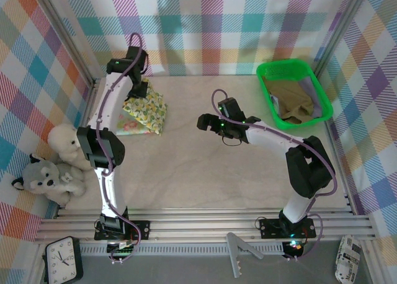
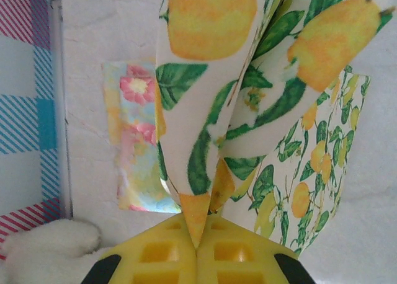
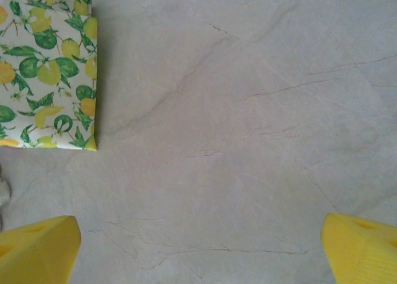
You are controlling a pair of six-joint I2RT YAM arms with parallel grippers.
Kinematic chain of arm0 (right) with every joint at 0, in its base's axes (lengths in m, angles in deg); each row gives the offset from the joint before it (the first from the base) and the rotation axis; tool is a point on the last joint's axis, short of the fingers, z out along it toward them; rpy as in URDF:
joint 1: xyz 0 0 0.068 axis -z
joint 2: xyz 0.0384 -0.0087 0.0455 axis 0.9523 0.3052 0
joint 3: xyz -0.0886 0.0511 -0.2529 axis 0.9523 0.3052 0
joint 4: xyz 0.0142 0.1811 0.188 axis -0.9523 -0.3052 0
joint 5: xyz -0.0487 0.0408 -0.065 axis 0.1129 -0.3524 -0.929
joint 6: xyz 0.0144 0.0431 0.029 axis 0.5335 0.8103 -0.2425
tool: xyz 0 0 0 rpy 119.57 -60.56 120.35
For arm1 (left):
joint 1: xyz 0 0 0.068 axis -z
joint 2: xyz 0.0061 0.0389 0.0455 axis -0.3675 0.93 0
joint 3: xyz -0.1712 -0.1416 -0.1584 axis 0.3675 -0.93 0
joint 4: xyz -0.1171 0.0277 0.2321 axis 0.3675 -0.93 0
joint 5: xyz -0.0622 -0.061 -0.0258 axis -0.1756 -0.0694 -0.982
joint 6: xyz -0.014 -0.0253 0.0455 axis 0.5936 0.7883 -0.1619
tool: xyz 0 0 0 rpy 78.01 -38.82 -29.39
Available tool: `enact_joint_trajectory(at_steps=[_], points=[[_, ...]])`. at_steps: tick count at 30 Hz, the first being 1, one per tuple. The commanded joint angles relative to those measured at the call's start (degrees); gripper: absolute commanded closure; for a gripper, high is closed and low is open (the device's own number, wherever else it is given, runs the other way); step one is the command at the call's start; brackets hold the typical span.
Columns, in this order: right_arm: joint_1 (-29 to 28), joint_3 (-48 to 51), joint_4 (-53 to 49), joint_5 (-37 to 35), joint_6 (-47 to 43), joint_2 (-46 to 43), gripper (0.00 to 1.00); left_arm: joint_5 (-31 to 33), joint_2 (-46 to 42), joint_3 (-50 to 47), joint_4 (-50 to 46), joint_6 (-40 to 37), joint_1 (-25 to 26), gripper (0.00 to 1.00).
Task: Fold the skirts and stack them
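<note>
The yellow-green skirt's corner [image 2: 195,208] is in my left gripper beside the pale skirt's uncovered edge [image 1: 128,124], so I keep pulling that corner over until it covers the edge.
The yellow-green floral skirt [image 1: 149,107] lies folded at the back left, one corner lifted. My left gripper [image 1: 140,85] is shut on that corner [image 2: 197,225], and the lemon-print cloth [image 2: 211,23] hangs in folds from it. Under it lies the pale yellow-pink floral skirt [image 1: 127,128], its edge [image 2: 133,141] sticking out on the left. My right gripper [image 1: 202,121] hovers open over bare table, its yellow fingers [image 3: 37,250] wide apart, with the lemon-print skirt [image 3: 46,67] off to its upper left. The olive-khaki skirt [image 1: 291,104] and the lavender-grey skirt [image 1: 317,101] lie crumpled in the green tray.
The green tray [image 1: 267,88] stands at the back right. A white plush toy [image 1: 62,144] and a grey one [image 1: 46,178] sit at the left edge; white plush [image 2: 49,253] is close to my left gripper. Plaid walls enclose three sides.
</note>
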Motion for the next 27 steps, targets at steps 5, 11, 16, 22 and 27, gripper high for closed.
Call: enact_joint_trajectory(at_steps=[5, 11, 16, 22, 27], points=[[0.0, -1.1, -1.9, 0.1, -1.3, 0.0, 0.01, -11.3, -1.0, 1.2, -0.8, -4.0, -8.8, 1.0], [0.1, -1.3, -2.3, 0.0, -1.5, -0.1, 0.01, -18.3, 0.8, -3.8, 5.8, -5.5, -16.5, 1.0], [0.1, -1.3, -3.0, -0.3, -1.9, -0.1, 0.01, -22.6, 3.9, -9.2, 11.1, -8.3, -21.4, 0.94], [0.1, -0.6, -4.0, -2.0, -2.2, -1.3, 0.01, -28.5, 5.3, -11.4, 13.2, -8.7, -26.9, 0.66], [0.2, 0.6, -4.9, -7.4, -5.6, -4.5, 0.01, -20.1, 0.8, -13.0, 16.7, 0.8, -28.0, 0.27]])
